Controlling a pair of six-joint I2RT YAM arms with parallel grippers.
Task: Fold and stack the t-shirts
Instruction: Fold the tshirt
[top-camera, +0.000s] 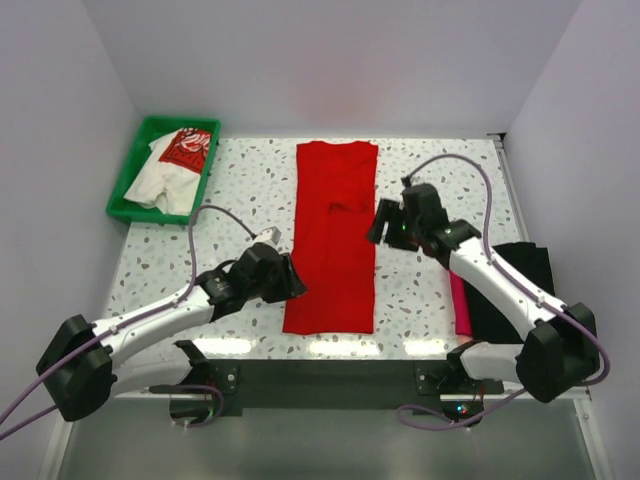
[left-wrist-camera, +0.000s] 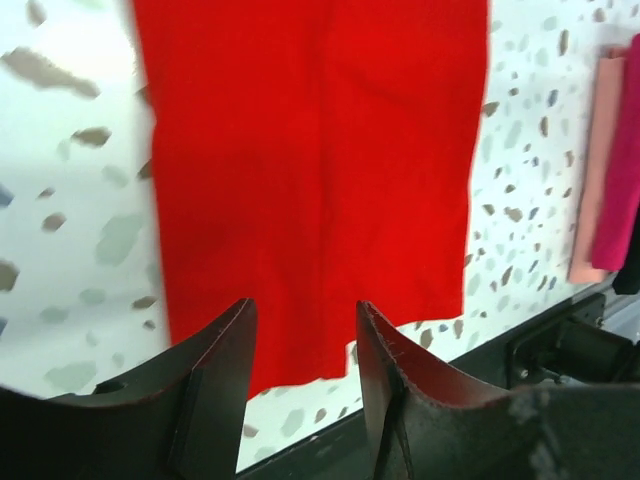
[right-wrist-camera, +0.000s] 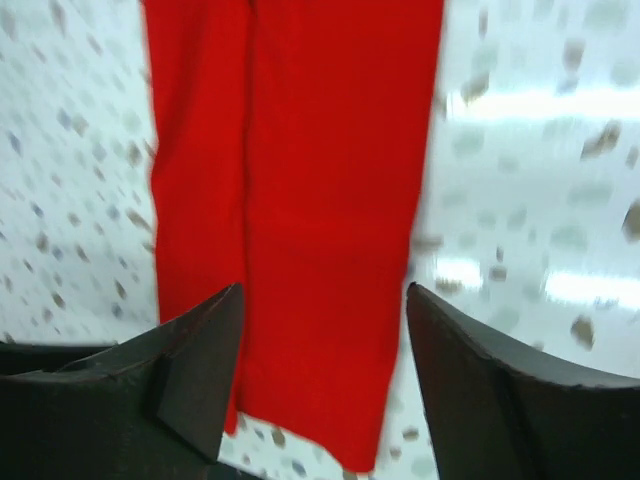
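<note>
I expect the red t-shirt to fold over with its layers together when I carry the t-shirt's near end (top-camera: 329, 318), because the inner edge (top-camera: 328, 242) of the folded-in layer lies flat down the middle.
The plain red t-shirt (top-camera: 333, 235) lies folded into a long narrow strip down the middle of the speckled table; it fills the left wrist view (left-wrist-camera: 310, 150) and the right wrist view (right-wrist-camera: 300, 200). My left gripper (top-camera: 294, 283) is open and empty, just left of the strip's near end. My right gripper (top-camera: 378, 225) is open and empty, just right of the strip's middle. The white t-shirt with a red print (top-camera: 172, 165) lies crumpled in the green tray. Folded black (top-camera: 515, 290) and magenta (top-camera: 461, 305) shirts lie at the right, partly under my right arm.
The green plastic tray (top-camera: 128, 178) stands at the far left corner. White walls enclose the table on three sides. A dark mounting strip (top-camera: 330, 375) runs along the near edge between the arm bases.
</note>
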